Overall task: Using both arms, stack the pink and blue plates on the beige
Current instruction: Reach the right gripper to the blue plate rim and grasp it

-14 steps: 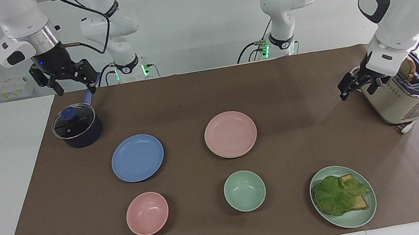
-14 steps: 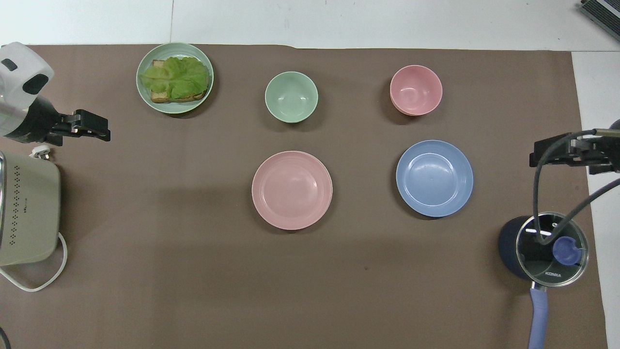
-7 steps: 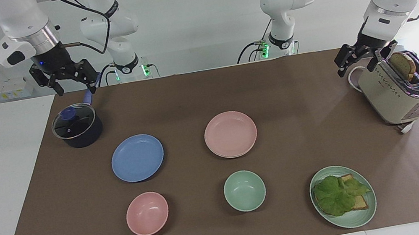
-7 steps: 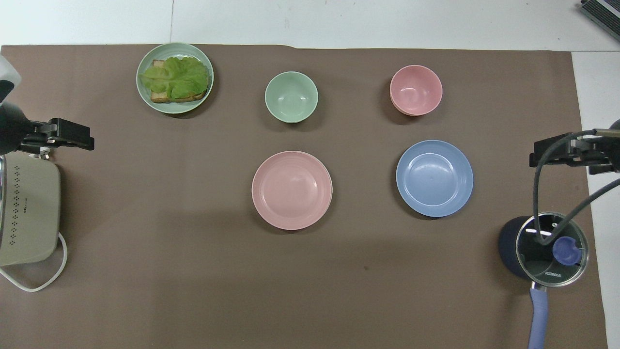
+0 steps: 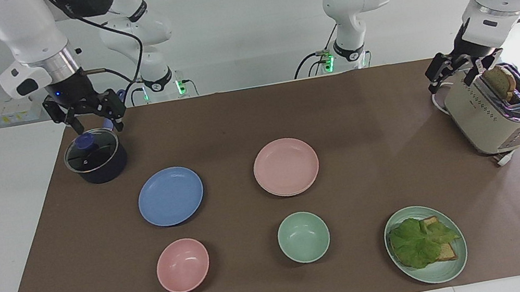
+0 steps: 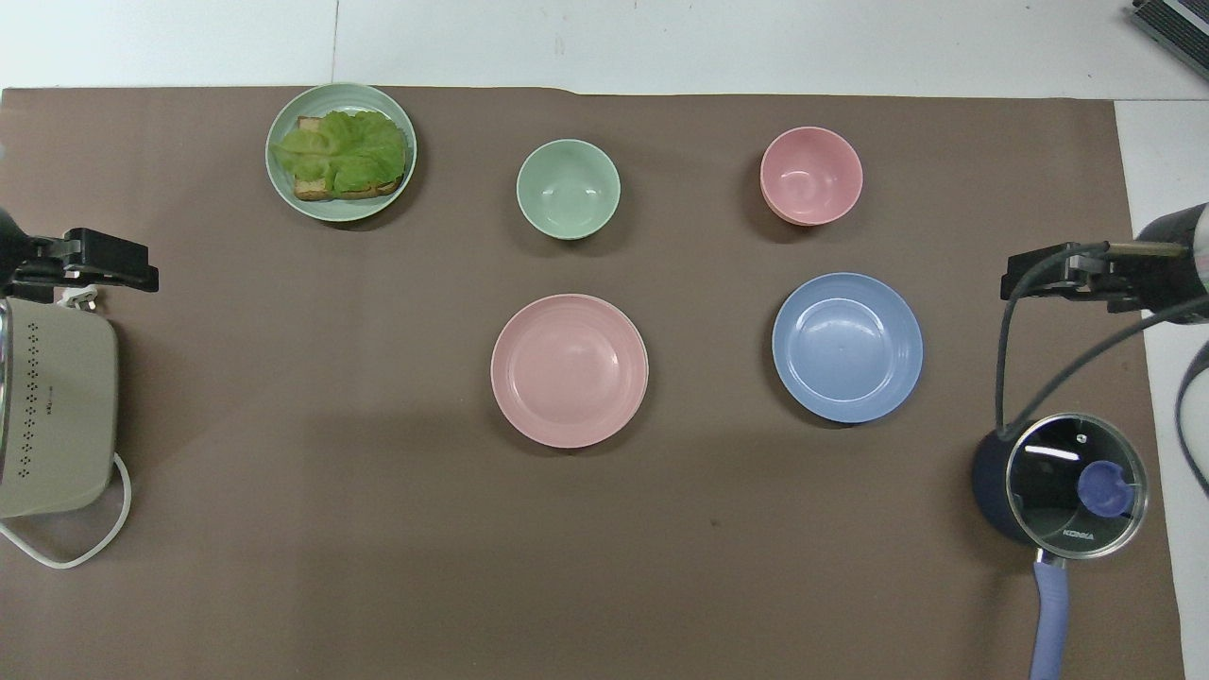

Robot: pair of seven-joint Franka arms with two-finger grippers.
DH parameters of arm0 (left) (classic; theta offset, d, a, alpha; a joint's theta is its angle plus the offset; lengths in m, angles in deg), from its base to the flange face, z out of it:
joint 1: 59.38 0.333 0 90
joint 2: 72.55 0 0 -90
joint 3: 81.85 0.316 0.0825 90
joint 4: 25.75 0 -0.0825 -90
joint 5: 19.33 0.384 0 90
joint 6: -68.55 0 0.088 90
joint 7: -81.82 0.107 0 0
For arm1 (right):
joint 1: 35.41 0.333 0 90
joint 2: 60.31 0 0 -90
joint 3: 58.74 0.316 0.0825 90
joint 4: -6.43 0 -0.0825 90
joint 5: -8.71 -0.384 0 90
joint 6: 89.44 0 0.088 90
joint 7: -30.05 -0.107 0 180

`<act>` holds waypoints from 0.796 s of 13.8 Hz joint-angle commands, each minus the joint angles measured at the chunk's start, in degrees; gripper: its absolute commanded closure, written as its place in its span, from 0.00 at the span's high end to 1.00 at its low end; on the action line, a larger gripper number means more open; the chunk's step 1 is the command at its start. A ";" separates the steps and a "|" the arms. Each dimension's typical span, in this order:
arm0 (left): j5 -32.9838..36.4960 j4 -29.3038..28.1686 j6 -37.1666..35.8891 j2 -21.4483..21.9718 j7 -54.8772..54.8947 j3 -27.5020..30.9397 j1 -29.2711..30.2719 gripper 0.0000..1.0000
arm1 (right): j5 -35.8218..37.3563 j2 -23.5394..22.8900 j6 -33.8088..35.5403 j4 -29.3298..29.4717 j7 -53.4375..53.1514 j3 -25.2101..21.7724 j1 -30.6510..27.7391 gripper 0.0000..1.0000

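Note:
The blue plate (image 6: 847, 348) will cover nearly all of the pink plate (image 6: 570, 370) when the robot stacks them, since the two are about equally wide.
The pink plate (image 5: 286, 165) (image 6: 570, 370) lies mid-table. The blue plate (image 5: 170, 196) (image 6: 847, 347) lies alone on the mat, beside the pink one toward the right arm's end. My right gripper (image 5: 96, 123) (image 6: 1039, 281) hangs open and empty over the mat between the lidded pot and the pink bowl. My left gripper (image 5: 456, 71) (image 6: 113, 269) hangs open and empty over the toaster's edge, at the left arm's end.
A dark pot (image 5: 95, 157) with a glass lid stands nearer the robots than the right gripper. A beige toaster (image 5: 495, 114) holds bread. Farther from the robots are a pink bowl (image 5: 183, 265), a green bowl (image 5: 304, 237) and a green plate (image 5: 447, 270) with lettuce and bread.
The left gripper has risen and drawn back toward its end of the table, beside the toaster. The right gripper has lowered slightly and moved toward the blue plate. The plates have not moved.

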 commanded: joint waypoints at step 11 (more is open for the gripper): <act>1.12 -0.10 -0.80 0.32 0.28 -0.11 0.14 1.00 | -4.78 -13.22 -35.39 -21.15 14.86 0.16 -4.13 1.00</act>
